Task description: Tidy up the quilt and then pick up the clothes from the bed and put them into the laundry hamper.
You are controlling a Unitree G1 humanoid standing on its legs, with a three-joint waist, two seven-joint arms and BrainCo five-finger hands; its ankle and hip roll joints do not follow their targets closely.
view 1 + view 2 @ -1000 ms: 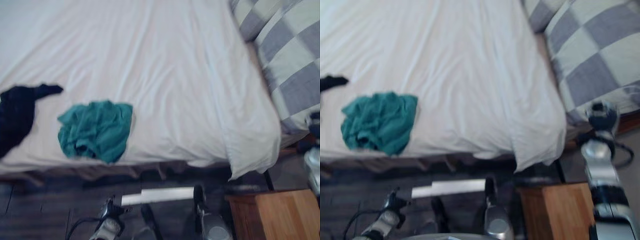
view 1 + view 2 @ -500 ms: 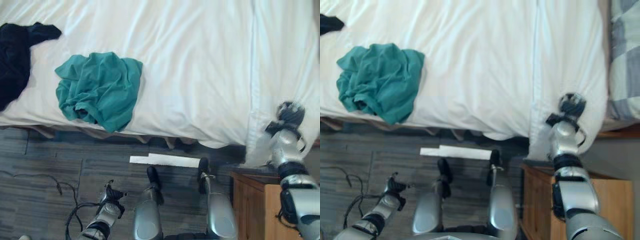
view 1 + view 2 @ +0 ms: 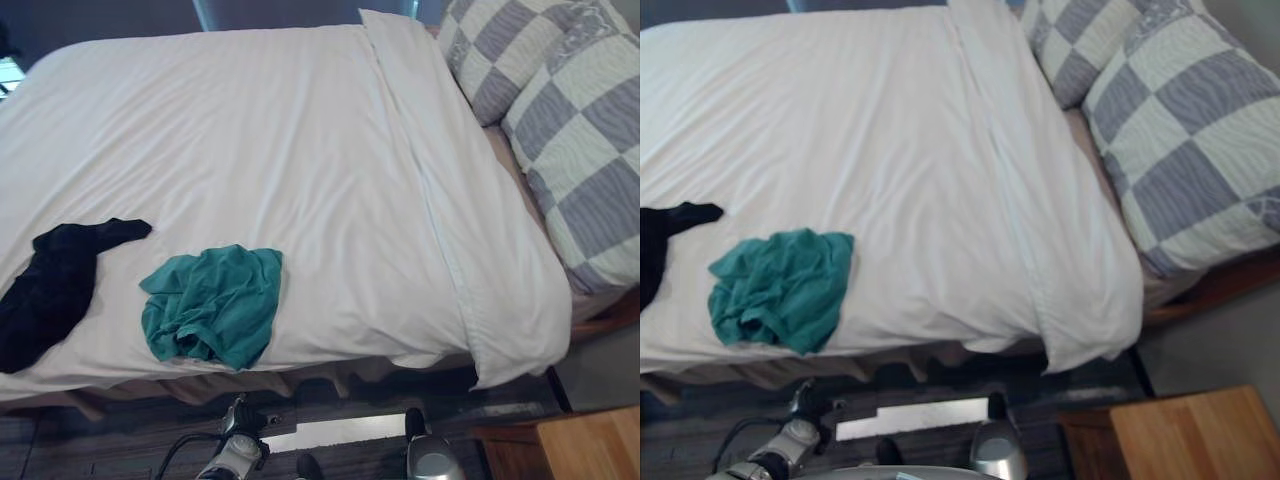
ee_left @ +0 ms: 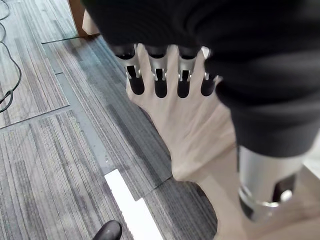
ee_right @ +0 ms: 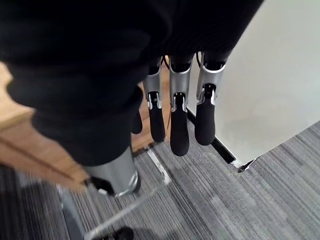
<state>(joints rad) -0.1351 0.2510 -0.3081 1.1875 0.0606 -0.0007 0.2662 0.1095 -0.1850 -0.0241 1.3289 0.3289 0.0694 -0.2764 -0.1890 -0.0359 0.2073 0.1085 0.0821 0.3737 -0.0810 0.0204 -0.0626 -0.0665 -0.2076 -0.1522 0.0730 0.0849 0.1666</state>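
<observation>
Loose folds [image 3: 200,335] bunch up the teal garment [image 3: 222,298]. It will hang down in a long drape below my right gripper when I lift it.
The white quilt [image 3: 300,170] lies spread flat over the bed, its turned-back edge running beside the pillows. A crumpled teal garment [image 3: 212,305] rests on it near the front edge. A black garment [image 3: 55,290] lies to the left of the teal one. My left hand [image 3: 240,425] hangs low below the bed's front edge, apart from both garments; its fingers [image 4: 156,75] are straight and hold nothing. My right hand [image 5: 175,125] hangs over the grey floor with straight fingers, open and empty.
Two grey-and-white checked pillows [image 3: 560,120] lie at the bed's right end. A wooden nightstand [image 3: 590,445] stands at the lower right by the bed's corner. A white strip [image 3: 335,432] lies on the dark floor in front of the bed.
The camera has tilted up, so more of the bed shows. My right arm, which was by the quilt's right front corner half a second ago, has dropped out of the eye views.
</observation>
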